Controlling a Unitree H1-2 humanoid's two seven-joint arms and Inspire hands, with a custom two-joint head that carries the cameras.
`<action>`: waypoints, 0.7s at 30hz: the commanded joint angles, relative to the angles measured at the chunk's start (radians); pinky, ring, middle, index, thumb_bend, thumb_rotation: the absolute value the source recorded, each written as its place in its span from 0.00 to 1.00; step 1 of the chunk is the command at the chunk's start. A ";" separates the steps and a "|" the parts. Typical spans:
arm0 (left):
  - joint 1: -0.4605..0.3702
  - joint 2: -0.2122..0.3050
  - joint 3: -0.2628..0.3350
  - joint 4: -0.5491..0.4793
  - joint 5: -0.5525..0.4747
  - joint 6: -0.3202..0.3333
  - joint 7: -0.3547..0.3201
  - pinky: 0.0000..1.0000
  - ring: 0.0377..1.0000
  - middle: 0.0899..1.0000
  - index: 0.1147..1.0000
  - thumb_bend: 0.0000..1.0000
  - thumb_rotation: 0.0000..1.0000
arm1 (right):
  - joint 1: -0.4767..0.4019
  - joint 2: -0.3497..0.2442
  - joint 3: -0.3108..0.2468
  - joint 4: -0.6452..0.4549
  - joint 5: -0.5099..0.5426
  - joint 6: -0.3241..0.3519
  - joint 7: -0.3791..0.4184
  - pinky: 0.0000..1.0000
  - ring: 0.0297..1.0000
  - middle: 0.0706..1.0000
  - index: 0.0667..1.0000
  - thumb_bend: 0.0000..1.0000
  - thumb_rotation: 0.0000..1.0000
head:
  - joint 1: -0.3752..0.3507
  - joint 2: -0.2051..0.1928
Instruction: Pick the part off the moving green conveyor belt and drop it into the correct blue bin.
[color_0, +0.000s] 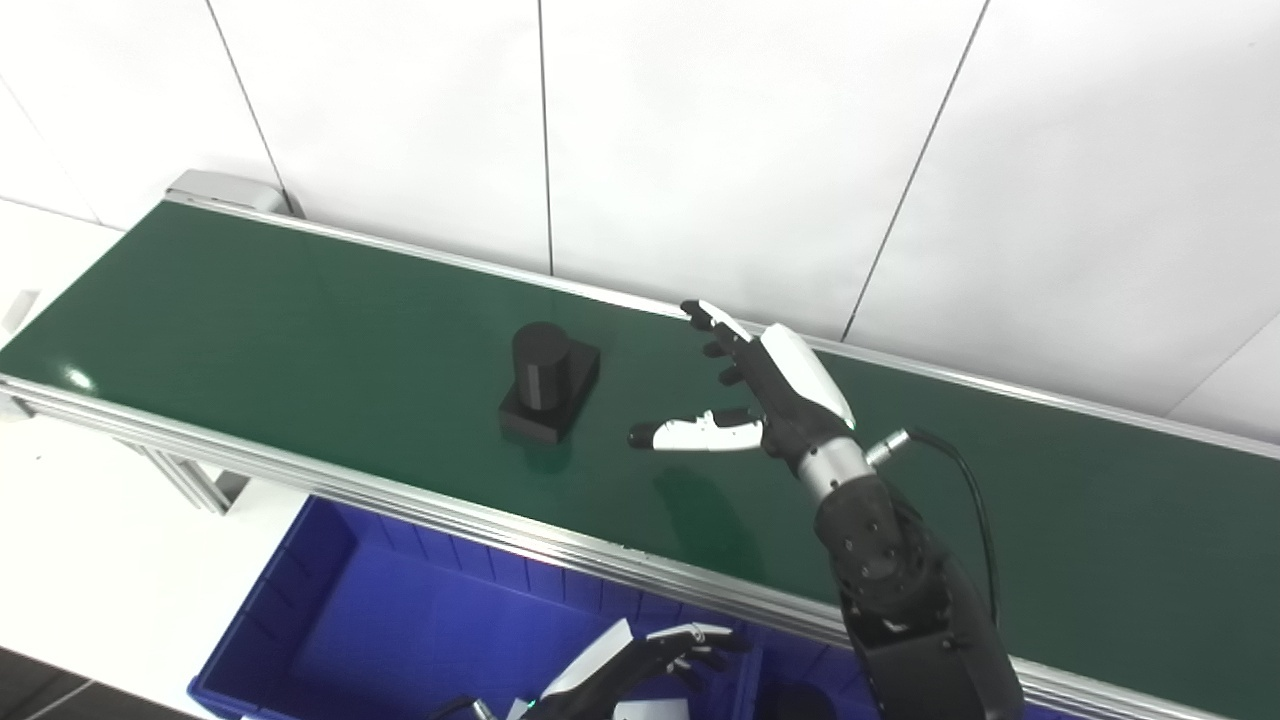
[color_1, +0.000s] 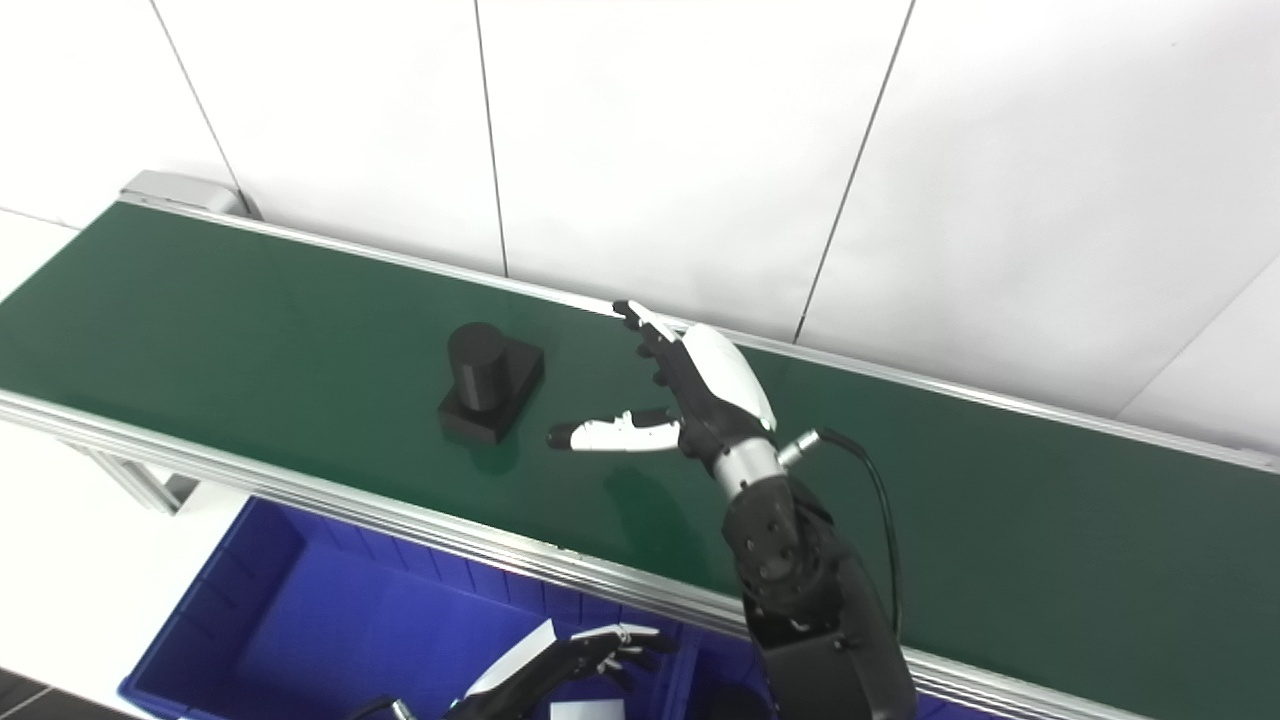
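Observation:
My gripper will tilt the base (color_0: 528, 420) along with the black cylinder when it lifts the cylinder. The base will stay attached, because the cylinder meets the square base (color_0: 543, 404) in a closed join.
A black part (color_0: 548, 382), a short cylinder standing on a square base, sits on the green conveyor belt (color_0: 250, 310) left of centre. My right hand (color_0: 757, 392) hovers over the belt just right of the part, open, fingers spread and thumb pointing at the part, a small gap between them. My left hand (color_0: 630, 665) is low at the bottom edge, over the blue bin (color_0: 400, 620), fingers loosely apart and holding nothing. The part (color_1: 489, 382) and right hand (color_1: 685, 395) also show in the right eye view.
The belt has aluminium side rails (color_0: 480, 520) and runs diagonally in front of a white panelled wall (color_0: 700, 140). A divider splits the blue bin, and a dark object (color_0: 795, 700) lies in its right compartment at the bottom edge.

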 joint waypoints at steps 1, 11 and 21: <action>-0.005 -0.007 -0.007 -0.027 -0.001 -0.026 0.003 0.71 0.79 0.82 0.78 0.91 0.15 | -0.054 0.029 0.002 -0.002 -0.008 0.007 -0.018 0.68 0.82 0.91 0.93 0.95 0.51 | 0.001 0.002; -0.009 -0.012 -0.014 -0.016 -0.003 -0.041 0.006 0.73 0.79 0.81 0.77 0.91 0.12 | -0.112 0.054 0.020 0.109 -0.010 -0.020 -0.038 0.69 0.83 0.90 0.92 0.92 0.49 | 0.001 0.006; -0.007 -0.008 -0.024 -0.024 -0.011 -0.034 -0.006 0.69 0.77 0.82 0.80 0.90 0.09 | -0.148 0.085 0.045 0.218 -0.016 -0.020 -0.077 0.77 0.87 0.91 0.92 0.92 0.44 | 0.002 0.014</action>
